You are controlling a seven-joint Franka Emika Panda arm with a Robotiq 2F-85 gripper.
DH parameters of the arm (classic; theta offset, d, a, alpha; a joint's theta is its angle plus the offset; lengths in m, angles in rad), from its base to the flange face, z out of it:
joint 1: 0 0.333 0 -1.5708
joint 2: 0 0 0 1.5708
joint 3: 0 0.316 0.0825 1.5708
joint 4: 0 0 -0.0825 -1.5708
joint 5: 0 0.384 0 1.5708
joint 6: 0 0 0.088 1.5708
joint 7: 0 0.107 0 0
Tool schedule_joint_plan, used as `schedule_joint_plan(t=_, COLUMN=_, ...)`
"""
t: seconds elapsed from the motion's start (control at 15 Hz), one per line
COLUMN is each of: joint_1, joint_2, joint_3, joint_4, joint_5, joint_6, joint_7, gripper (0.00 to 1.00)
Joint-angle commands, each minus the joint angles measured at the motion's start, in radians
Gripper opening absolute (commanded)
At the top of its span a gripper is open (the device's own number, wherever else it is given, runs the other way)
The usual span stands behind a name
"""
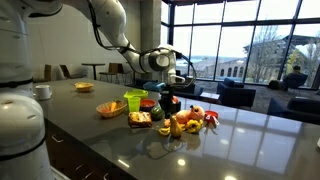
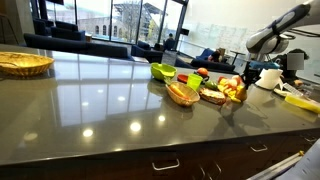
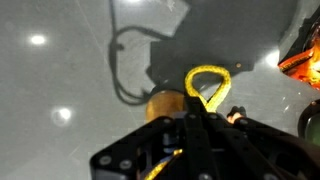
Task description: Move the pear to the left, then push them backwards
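Note:
Next, my gripper opens, moves over the pear [image 3: 164, 104] and grips it before moving it, because my fingers line up with the yellow loop [image 3: 207, 82] beside the pear.
In the wrist view the pear [image 3: 163, 103] is a rounded yellow-tan shape on the grey counter, just left of my gripper [image 3: 203, 112] and partly hidden by it. The fingers look pressed together, with a yellow loop [image 3: 207, 80] showing beyond their tips. Whether the fingers touch the pear is hidden. In both exterior views the gripper [image 1: 168, 98] [image 2: 248, 72] hangs low at the cluster of toy foods [image 1: 180, 120] [image 2: 205, 90]. I can pick out the pear beside the gripper in both of those views.
A lime-green cup [image 1: 135, 100] and an orange dish [image 1: 110, 108] stand beside the foods. A yellow knitted loop [image 1: 178, 126] and orange-red fruits [image 1: 197, 114] lie in the cluster. A wicker basket [image 2: 22, 63] sits further along the counter. A white cup [image 2: 270, 77] stands near the arm.

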Motion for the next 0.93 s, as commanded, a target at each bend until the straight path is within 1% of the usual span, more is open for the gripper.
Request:
schedule_joint_plan(t=0.0, joint_1=-0.004, joint_2=0.004, joint_3=-0.001, joint_4=0.014, joint_5=-0.028, joint_6=-0.005, joint_7=0.02, gripper=0.27)
schedule_joint_plan(t=0.13, joint_1=-0.004, joint_2=0.004, joint_3=-0.001, joint_4=0.015, joint_5=-0.031, joint_6=-0.004, joint_7=0.023, gripper=0.37)
schedule_joint_plan(t=0.47, joint_1=-0.002, joint_2=0.014, joint_3=0.001, joint_4=0.034, joint_5=-0.027, joint_6=0.009, joint_7=0.028, gripper=0.72)
schedule_joint_plan(t=0.6, joint_1=-0.002, joint_2=0.019, joint_3=0.001, joint_4=0.044, joint_5=-0.022, joint_6=0.019, joint_7=0.033, gripper=0.84)
schedule_joint_plan(t=0.67, joint_1=-0.002, joint_2=0.021, joint_3=0.001, joint_4=0.049, joint_5=-0.023, joint_6=0.023, joint_7=0.036, gripper=0.92)
schedule_joint_plan(t=0.73, joint_1=-0.001, joint_2=0.024, joint_3=0.0, joint_4=0.053, joint_5=-0.023, joint_6=0.025, joint_7=0.039, gripper=0.96)
schedule_joint_plan(t=0.8, joint_1=-0.001, joint_2=0.028, joint_3=0.0, joint_4=0.057, joint_5=-0.023, joint_6=0.028, joint_7=0.041, gripper=0.85)
schedule_joint_plan(t=0.87, joint_1=-0.001, joint_2=0.031, joint_3=0.0, joint_4=0.059, joint_5=-0.023, joint_6=0.029, joint_7=0.041, gripper=0.6)
